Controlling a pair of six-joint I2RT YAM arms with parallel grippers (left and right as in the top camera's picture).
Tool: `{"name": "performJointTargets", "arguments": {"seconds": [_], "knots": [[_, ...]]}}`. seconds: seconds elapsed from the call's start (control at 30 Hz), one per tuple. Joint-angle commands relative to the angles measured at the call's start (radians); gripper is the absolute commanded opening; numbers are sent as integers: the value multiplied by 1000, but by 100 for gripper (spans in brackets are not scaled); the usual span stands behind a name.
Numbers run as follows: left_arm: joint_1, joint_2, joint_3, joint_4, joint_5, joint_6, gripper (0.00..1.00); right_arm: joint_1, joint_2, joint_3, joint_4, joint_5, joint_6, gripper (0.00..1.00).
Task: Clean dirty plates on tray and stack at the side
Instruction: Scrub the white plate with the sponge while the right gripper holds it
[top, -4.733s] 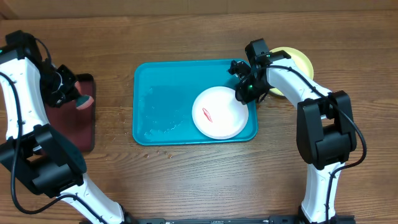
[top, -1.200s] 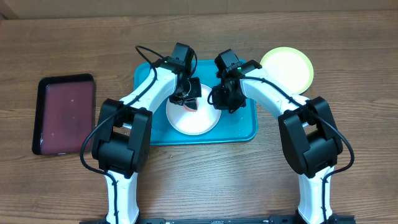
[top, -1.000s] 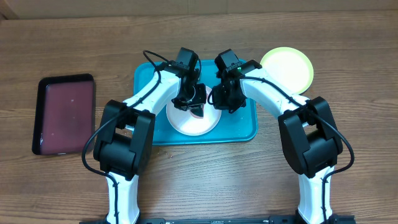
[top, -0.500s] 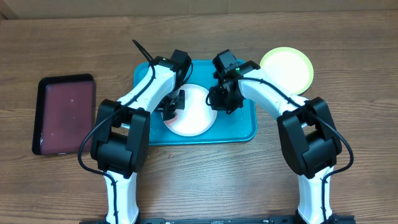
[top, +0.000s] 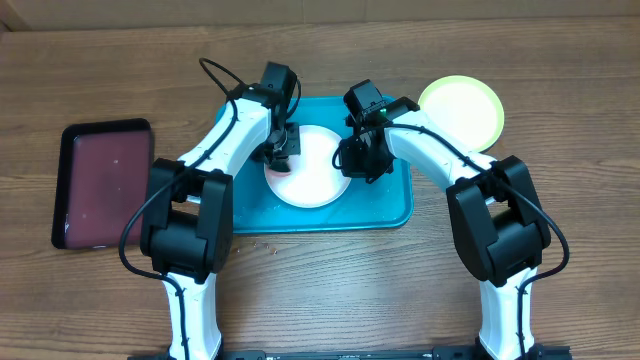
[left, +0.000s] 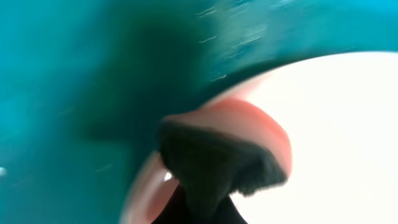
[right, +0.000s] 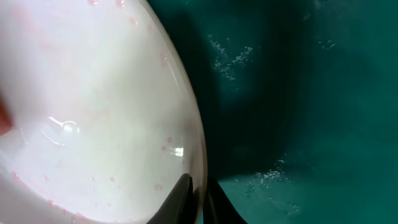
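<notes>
My left gripper should wipe the pink sponge back over the plate's middle (top: 309, 178), since the sponge is at the white plate's rim while pink droplets are still inside.
The white plate (top: 315, 180) lies on the turquoise tray (top: 235, 200), left of its middle. My left gripper (top: 279, 152) is shut on a pink sponge with a dark side (left: 249, 124) and presses it on the plate's upper-left rim (left: 348, 137). My right gripper (top: 358, 162) is shut on the plate's right rim; its fingers (right: 198, 193) pinch the edge. The plate surface (right: 93, 106) is wet with faint pink droplets. The yellow-green plate (top: 462, 108) lies on the table right of the tray. The light blue plate is not in view.
A black-rimmed maroon tray (top: 105, 185) lies on the table at the far left. The turquoise tray's floor is wet (right: 311, 93). Both arms cross over the tray's back half.
My left gripper has swept the sponge from the plate's middle to its left rim. The right gripper has stayed on the rim. The red smear seen earlier is gone.
</notes>
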Motion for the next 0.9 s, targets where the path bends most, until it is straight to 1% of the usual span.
{"name": "performJointTargets", "arguments": {"seconds": [0.0,0.33,0.4,0.43,0.6,0.77,0.87], "knots": [[-17,24,3,34,201,0,5,-10,5,-8,-5,42,4,8],[-97,24,-90,67,201,2,4,-10,5,-8,0,42,4,8],[-106,24,-100,60,179,26,4,-10,5,-8,-1,42,4,8],[-106,24,-100,52,146,29,4,-10,5,-8,-4,42,4,8],[-90,24,-100,49,-108,16,4,-10,5,-8,-13,43,3,8],[-59,24,-100,100,-368,16,4,-10,5,-8,-16,43,3,8],[-44,24,-100,117,-484,16,4,-10,5,-8,-16,43,3,8]]}}
